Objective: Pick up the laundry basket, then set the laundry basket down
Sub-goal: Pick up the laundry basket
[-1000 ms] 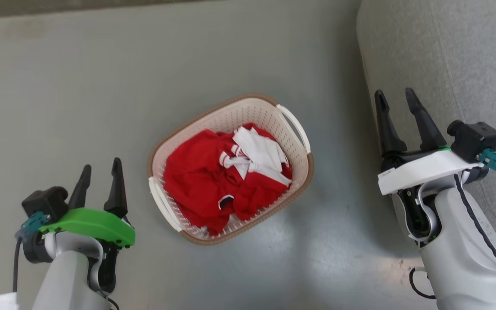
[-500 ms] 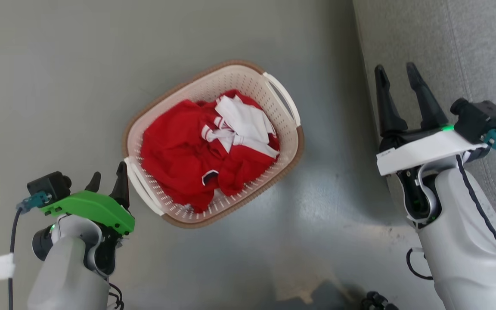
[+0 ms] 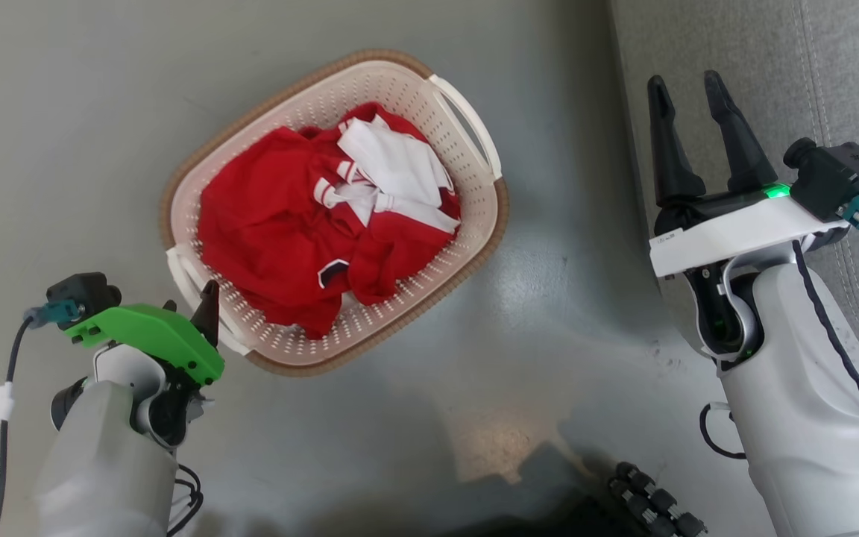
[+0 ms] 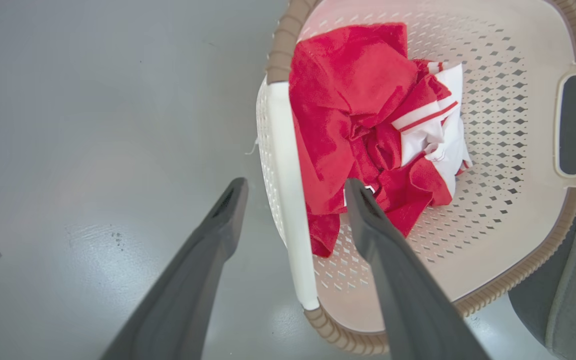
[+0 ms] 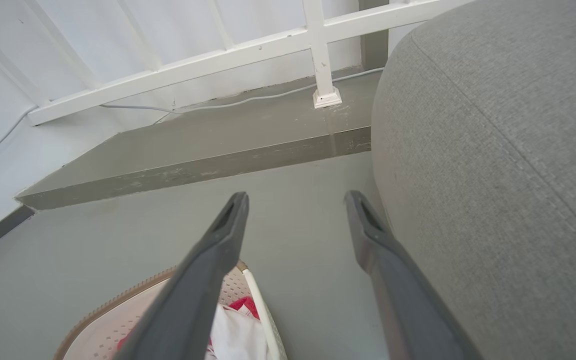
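Observation:
The laundry basket's far handle [image 3: 469, 125] is free and the clothes lie low, so the laundry basket will swing around with its load when I turn its near handle.
The laundry basket [image 3: 176, 186] sits on the grey floor, cream and perforated with a brown rim, holding red and white clothes [image 3: 288, 224]. My left gripper [image 3: 191, 309] is open at its near white handle [image 3: 187, 280]. In the left wrist view the handle bar [image 4: 288, 200] runs between the two fingers of that gripper [image 4: 295, 184], one outside the basket [image 4: 518, 125] and one over the clothes [image 4: 348, 100]. My right gripper [image 3: 685, 86] is open and holds nothing, well to the right of the far handle [image 3: 467, 127]. From the right wrist, the gripper [image 5: 295, 196] hangs above the floor, with the basket [image 5: 113, 300] low on the left.
A grey sofa [image 3: 772, 60] rises close on the right, beside my right gripper; it shows as a bulk [image 5: 493, 150] in the right wrist view. A raised step [image 5: 193, 150] and a white railing [image 5: 318, 50] lie beyond. Dark wheels [image 3: 653, 500] of my base show at the bottom.
The head camera has shifted, so the basket sits higher and larger in view. My left gripper has closed in on the near handle and now straddles it. The right gripper stays open.

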Motion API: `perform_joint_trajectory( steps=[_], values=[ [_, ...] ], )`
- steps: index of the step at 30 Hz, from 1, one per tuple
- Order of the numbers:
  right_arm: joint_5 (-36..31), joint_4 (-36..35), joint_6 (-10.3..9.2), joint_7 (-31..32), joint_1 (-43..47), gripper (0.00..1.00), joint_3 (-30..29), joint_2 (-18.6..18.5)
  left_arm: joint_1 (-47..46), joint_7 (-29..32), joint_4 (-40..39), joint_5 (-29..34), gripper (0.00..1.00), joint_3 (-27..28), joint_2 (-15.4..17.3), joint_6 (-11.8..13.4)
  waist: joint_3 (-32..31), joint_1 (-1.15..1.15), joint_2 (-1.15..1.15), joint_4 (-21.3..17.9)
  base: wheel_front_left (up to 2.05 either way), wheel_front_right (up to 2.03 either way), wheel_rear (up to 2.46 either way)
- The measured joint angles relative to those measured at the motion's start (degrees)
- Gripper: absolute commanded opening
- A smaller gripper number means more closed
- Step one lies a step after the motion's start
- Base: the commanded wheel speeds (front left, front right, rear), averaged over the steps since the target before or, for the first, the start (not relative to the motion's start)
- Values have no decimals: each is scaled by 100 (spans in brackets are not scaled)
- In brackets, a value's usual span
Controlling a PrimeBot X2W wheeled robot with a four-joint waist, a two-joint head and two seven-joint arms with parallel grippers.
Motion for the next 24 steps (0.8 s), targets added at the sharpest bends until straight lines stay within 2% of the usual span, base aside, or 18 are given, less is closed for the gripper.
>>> perform_joint_trajectory(
  steps=[6, 18, 19, 21, 22, 24],
  values=[
    [199, -37, 1, 0, -83, 100, 24, 7, -226, 291, 285, -107, 100, -73, 44, 0, 224, 0, 0, -113, 0, 0, 0],
    [459, -85, 18, 0, -154, 100, 133, 22, -678, 436, 643, -188, 99, -75, 311, 0, 589, 0, 0, -342, 0, 0, 0],
    [464, -86, 18, 0, -169, 100, 137, 22, -705, 445, 656, -188, 93, -88, 318, 0, 609, 0, 0, -361, 0, 0, 0],
    [465, -88, 19, -1, -190, 100, 118, 24, -767, 485, 679, -189, 72, -145, 310, 0, 643, 0, 0, -392, 0, 0, 0],
    [469, -88, 18, -1, -191, 100, 113, 23, -795, 485, 699, -189, 48, -170, 304, 0, 654, 0, 0, -403, 0, 0, 0],
    [508, -87, 18, -1, -191, 100, 113, 24, -828, 490, 766, -190, 38, -200, 307, 0, 666, 0, 0, -415, 0, 0, 0]
  ],
)
